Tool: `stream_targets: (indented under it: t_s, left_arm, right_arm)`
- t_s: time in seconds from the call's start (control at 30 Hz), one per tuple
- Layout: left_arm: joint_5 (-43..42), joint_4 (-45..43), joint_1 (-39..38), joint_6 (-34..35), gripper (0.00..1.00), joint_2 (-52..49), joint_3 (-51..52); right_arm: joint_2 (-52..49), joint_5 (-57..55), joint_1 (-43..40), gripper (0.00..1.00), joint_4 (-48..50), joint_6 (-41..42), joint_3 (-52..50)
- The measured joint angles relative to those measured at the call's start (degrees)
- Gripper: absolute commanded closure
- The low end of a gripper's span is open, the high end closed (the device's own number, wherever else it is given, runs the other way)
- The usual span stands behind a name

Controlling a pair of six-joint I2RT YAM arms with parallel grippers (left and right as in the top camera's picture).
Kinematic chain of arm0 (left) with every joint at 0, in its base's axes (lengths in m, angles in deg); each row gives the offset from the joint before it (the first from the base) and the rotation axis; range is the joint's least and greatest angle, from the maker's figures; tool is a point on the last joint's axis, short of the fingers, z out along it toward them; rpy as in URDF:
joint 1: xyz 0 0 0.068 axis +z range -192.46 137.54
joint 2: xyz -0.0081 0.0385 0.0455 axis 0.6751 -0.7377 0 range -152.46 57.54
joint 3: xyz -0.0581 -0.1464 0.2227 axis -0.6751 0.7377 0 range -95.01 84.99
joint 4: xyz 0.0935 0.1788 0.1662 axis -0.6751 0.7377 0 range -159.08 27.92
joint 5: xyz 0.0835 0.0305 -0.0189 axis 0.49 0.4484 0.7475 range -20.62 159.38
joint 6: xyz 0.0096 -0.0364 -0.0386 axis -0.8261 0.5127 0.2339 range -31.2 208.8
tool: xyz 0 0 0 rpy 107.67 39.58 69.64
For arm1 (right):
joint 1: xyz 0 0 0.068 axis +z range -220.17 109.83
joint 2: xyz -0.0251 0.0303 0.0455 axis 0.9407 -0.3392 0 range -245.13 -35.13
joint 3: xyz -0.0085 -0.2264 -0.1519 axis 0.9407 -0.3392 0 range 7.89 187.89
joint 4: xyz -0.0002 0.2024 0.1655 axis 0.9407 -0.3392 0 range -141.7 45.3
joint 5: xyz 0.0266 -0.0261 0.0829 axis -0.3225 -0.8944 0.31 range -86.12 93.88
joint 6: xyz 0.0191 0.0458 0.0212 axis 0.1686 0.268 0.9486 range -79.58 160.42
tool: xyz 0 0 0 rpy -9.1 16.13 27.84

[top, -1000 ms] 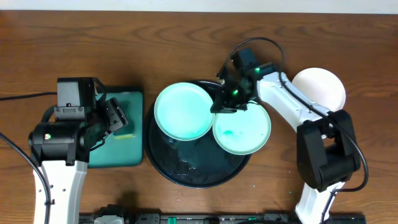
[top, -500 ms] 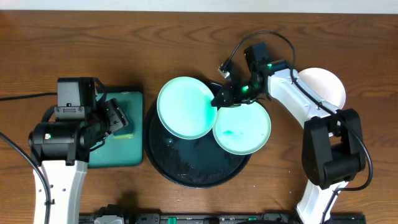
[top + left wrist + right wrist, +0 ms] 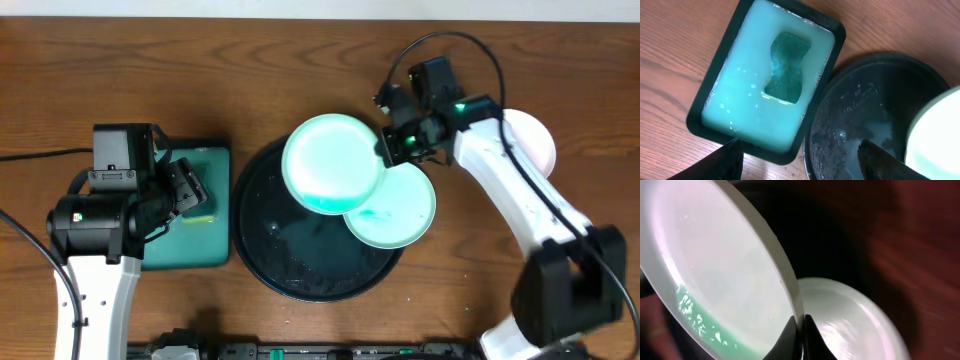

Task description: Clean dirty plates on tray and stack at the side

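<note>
The held mint plate's low edge collects teal liquid, so next my right gripper tilts it steeply over the black tray before taking it to the white plate.
My right gripper is shut on the right rim of a mint plate and holds it tilted above the round black tray. Teal liquid has pooled at the plate's low edge. A second mint plate with a teal smear lies on the tray's right rim, partly under the held one. A white plate lies on the table at the right, half hidden by my arm. My left gripper is open and empty above the teal tray.
A rectangular teal tray holds pale soapy water with a dark teal sponge in it. Water lies in the black tray's bottom. The wooden table's front edge carries a black rail.
My right gripper has lifted the mint plate and carried it to the right, over the second mint plate. The left arm has not moved.
</note>
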Motion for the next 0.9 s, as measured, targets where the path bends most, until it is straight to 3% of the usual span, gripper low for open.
stream_targets:
  t_s: [0.2,0.57,0.9]
  left_arm:
    - [0.00,0.00,0.00,0.00,0.26,-0.31,0.00]
    - [0.00,0.00,0.00,0.00,0.26,-0.39,0.00]
    - [0.00,0.02,0.00,0.00,0.26,-0.39,0.00]
  right_arm:
    - [4.87,-10.78,2.19,0.99,-1.16,-1.68,0.00]
    - [5.38,-31.32,14.78,0.99,-1.38,-3.74,0.00]
    - [5.38,-60.54,29.81,0.99,-0.59,-4.17,0.00]
